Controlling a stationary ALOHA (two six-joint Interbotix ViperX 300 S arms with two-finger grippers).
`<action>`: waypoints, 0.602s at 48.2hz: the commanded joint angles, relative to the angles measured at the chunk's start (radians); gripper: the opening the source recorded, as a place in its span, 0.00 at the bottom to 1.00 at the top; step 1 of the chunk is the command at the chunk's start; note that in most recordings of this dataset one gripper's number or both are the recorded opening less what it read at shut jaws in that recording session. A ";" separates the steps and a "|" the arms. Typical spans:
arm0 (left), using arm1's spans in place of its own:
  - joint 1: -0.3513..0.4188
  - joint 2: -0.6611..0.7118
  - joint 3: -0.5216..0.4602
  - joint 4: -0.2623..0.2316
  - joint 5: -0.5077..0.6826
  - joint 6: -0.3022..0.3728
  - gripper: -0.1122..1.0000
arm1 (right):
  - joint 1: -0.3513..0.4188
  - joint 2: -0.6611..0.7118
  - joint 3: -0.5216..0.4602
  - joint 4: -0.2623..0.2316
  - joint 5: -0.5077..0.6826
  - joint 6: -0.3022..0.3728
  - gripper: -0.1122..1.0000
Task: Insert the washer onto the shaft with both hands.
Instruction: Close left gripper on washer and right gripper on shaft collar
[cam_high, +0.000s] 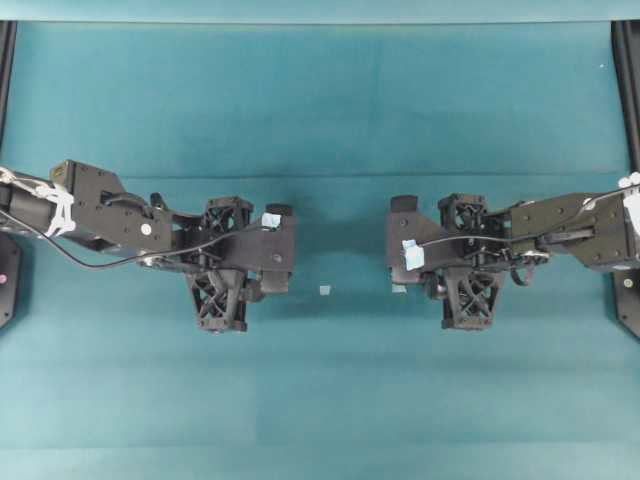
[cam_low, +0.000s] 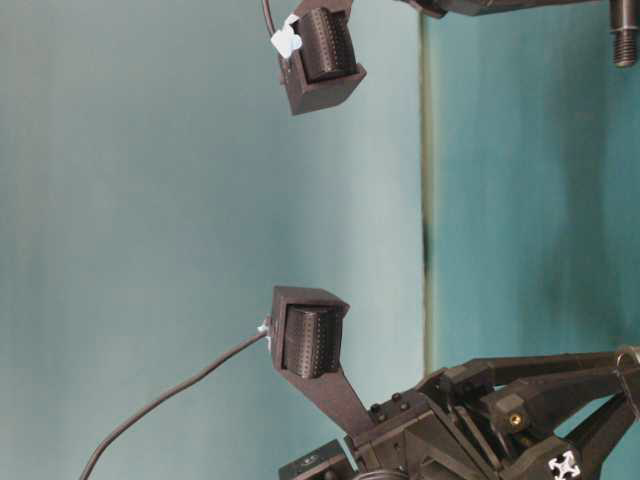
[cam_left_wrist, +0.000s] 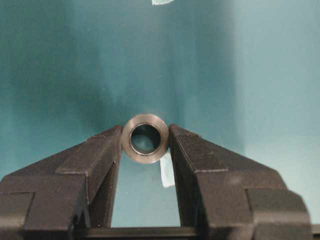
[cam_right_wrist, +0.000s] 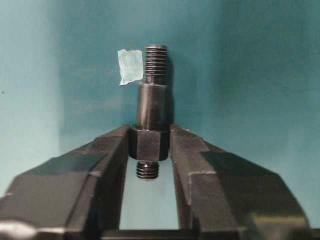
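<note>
I expect the washer to slide straight over the shaft's threads up to the shaft's collar when I push, because the washer's hole (cam_left_wrist: 145, 138) is wide and has a smooth rim.
In the left wrist view the washer (cam_left_wrist: 146, 158), a dull grey metal ring, sits pinched between the tips of my left gripper (cam_left_wrist: 145, 137), its hole facing the camera. In the right wrist view the shaft (cam_right_wrist: 152, 105), a dark stepped rod threaded at both ends, is clamped at its hexagonal collar by my right gripper (cam_right_wrist: 150, 142); its long end points away from the jaws. Its threaded tip (cam_low: 625, 45) shows at the top right of the table-level view. From overhead, the left gripper (cam_high: 222, 258) and right gripper (cam_high: 466, 256) stand apart, facing down, and hide both parts.
Small pale-blue tape scraps lie on the teal mat (cam_high: 320, 120): one (cam_high: 324, 290) between the arms, another (cam_high: 399, 288) by the right gripper. One scrap (cam_right_wrist: 130, 66) lies beside the shaft's far end, and one (cam_left_wrist: 166, 170) lies under the washer. Black frame rails (cam_high: 625, 90) flank the mat.
</note>
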 joint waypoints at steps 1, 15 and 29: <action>0.003 -0.005 -0.009 0.002 -0.002 0.002 0.44 | -0.023 0.002 -0.002 -0.002 0.009 -0.015 0.11; 0.005 -0.005 -0.015 0.002 -0.002 0.002 0.44 | -0.023 0.002 -0.008 0.008 0.009 -0.015 0.11; 0.005 -0.008 -0.015 0.002 0.000 0.006 0.44 | -0.023 0.002 -0.008 0.009 0.009 -0.015 0.11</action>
